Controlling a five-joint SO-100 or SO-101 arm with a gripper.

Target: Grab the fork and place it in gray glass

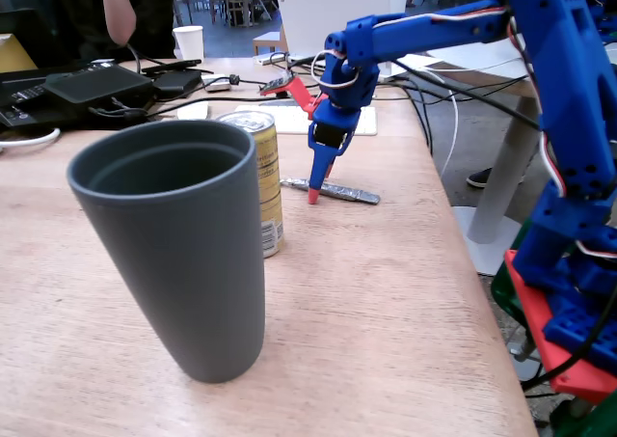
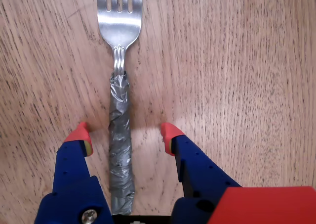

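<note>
The fork will sink in up to the tips of its tines when I drop it handle-first, because the gray glass is tall and has a wide opening.
The fork lies flat on the wooden table, tines toward the top of the wrist view, its handle wrapped in crinkled grey tape. In the fixed view the fork lies behind the can. My gripper is open, its red-tipped blue fingers straddling the taped handle, which sits closer to the left finger. In the fixed view the gripper points down right at the fork. The gray glass stands upright in the near left foreground, empty.
A yellow drink can stands just behind the glass, left of the fork. A white paper cup, black devices and cables lie at the table's back. The table edge runs along the right, by the arm's base.
</note>
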